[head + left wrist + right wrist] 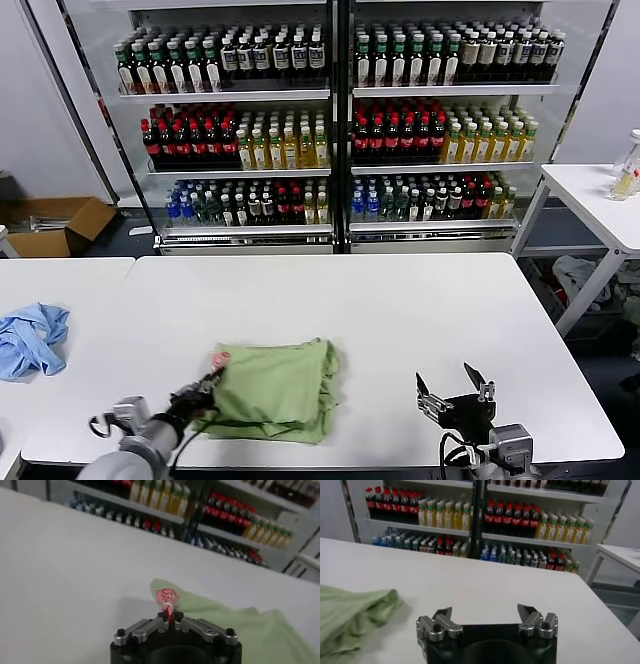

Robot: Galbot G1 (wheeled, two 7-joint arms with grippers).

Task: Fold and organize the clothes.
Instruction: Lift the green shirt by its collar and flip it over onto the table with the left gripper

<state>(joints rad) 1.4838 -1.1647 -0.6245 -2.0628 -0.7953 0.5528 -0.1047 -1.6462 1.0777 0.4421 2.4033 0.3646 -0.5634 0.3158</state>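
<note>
My left gripper should swing the pinched corner toward the opposite end [322,372] to flip the polo shirt, because the shirt lies plain side up [270,385] with its print underneath.
The light green polo shirt [275,388] lies folded into a rough rectangle near the front edge of the white table [400,310]. A bit of red-and-white print shows at its left corner [220,360]. My left gripper [205,386] is shut on that corner of the shirt; in the left wrist view the printed cloth is pinched between the jaws [168,618]. My right gripper [455,390] is open and empty, low over the table to the right of the shirt. The right wrist view shows the shirt's edge [355,612] and the open gripper [486,620].
A smaller light blue garment [30,338] lies crumpled on the neighbouring table at far left. Shelves of bottles [330,120] stand behind the table. Another white table [600,200] is at the right, a cardboard box [50,225] on the floor at left.
</note>
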